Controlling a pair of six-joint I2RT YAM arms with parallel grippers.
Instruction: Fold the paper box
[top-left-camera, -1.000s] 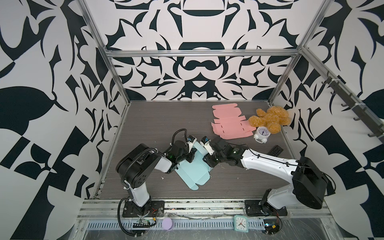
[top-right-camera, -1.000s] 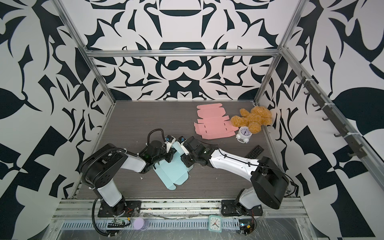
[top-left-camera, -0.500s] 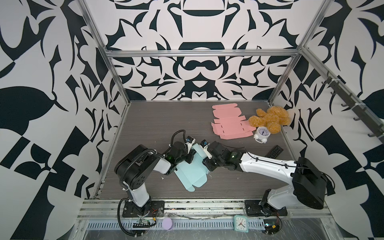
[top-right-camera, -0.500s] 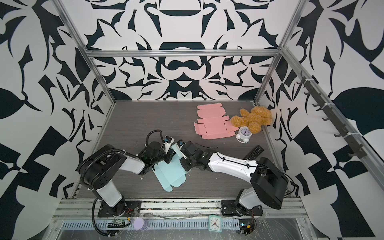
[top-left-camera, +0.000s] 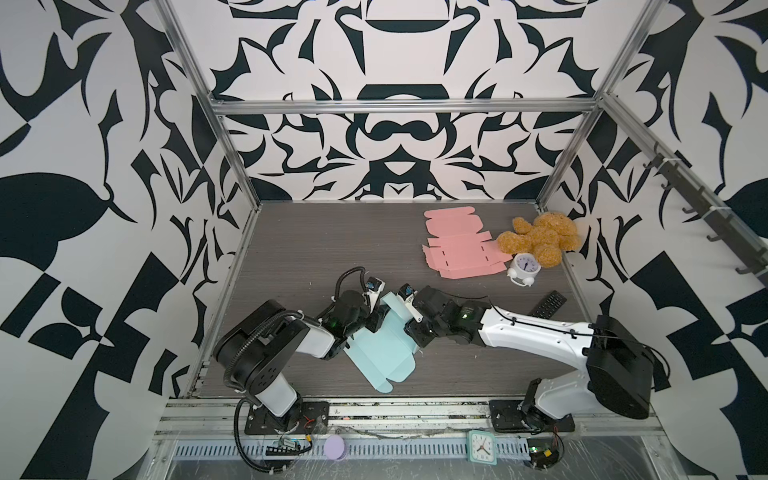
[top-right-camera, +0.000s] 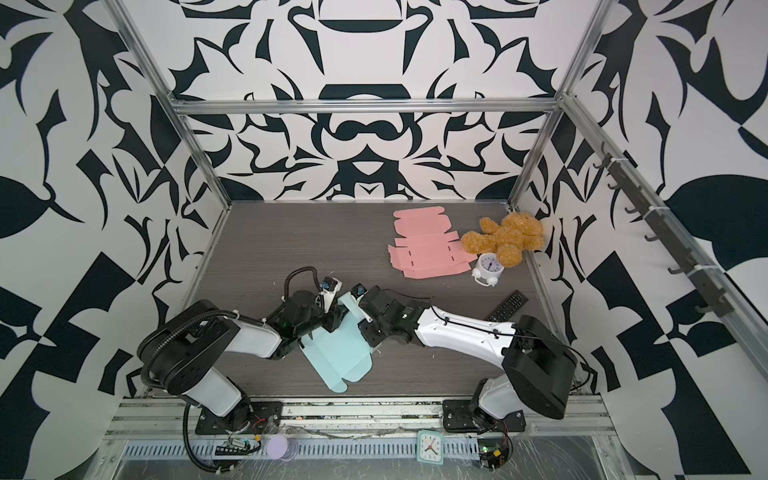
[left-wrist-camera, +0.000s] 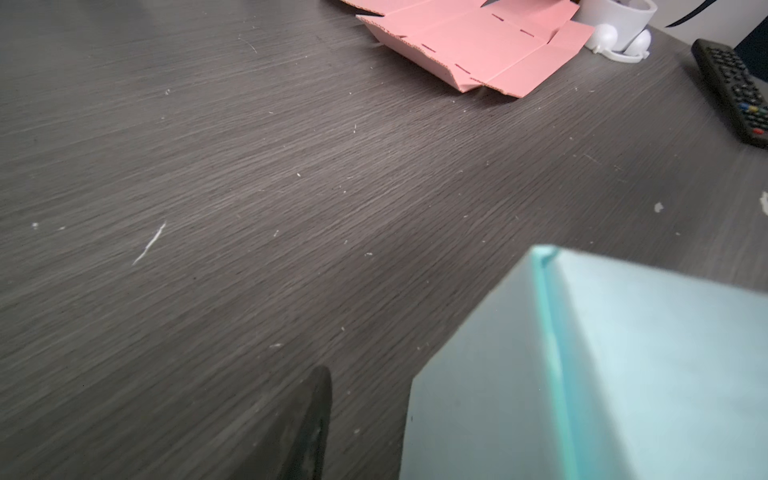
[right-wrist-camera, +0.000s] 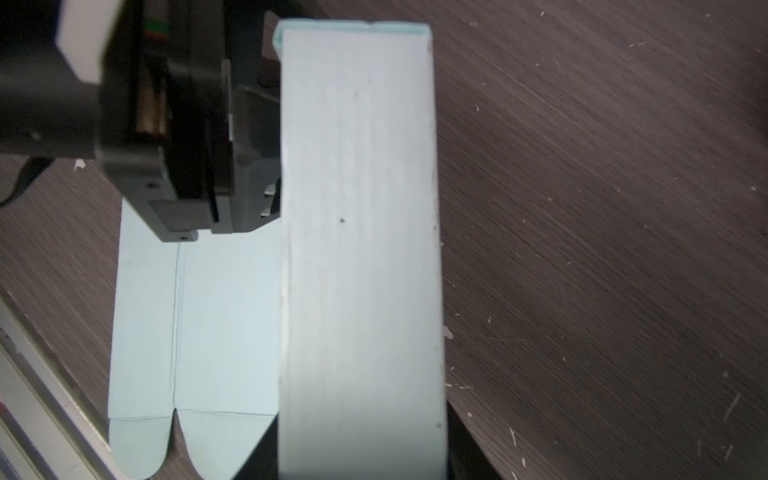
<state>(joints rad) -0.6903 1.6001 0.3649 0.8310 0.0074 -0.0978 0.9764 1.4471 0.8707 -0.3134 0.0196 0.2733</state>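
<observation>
The lid's flaps (top-left-camera: 401, 368) are pointing toward the front bar. Next, my right gripper rotates the box by its long side (top-left-camera: 398, 306) until the lid faces my left gripper.
The light blue paper box (top-left-camera: 382, 353) (top-right-camera: 336, 353) lies partly folded on the dark table, its rounded flaps toward the front rail. One long wall (right-wrist-camera: 357, 249) stands folded up. My right gripper (top-left-camera: 409, 328) (top-right-camera: 365, 328) is part open around that wall, with a dark finger (right-wrist-camera: 457, 449) showing at each side of it. My left gripper (top-left-camera: 376, 320) (top-right-camera: 332, 322) sits at the other side of the wall, open. Its one visible finger (left-wrist-camera: 311, 419) stands apart from the box corner (left-wrist-camera: 602, 374), with table showing between; the other finger is hidden behind the box.
A flat pink box blank (top-left-camera: 461, 249) lies at the back right. Beside it are a brown teddy bear (top-left-camera: 540, 239) and a white alarm clock (top-left-camera: 524, 268), with a black remote (top-left-camera: 547, 304) nearer the right arm. Patterned walls enclose the table.
My left gripper's jaws have spread apart and come off the box. The right gripper has shifted a little to the left with the raised wall.
</observation>
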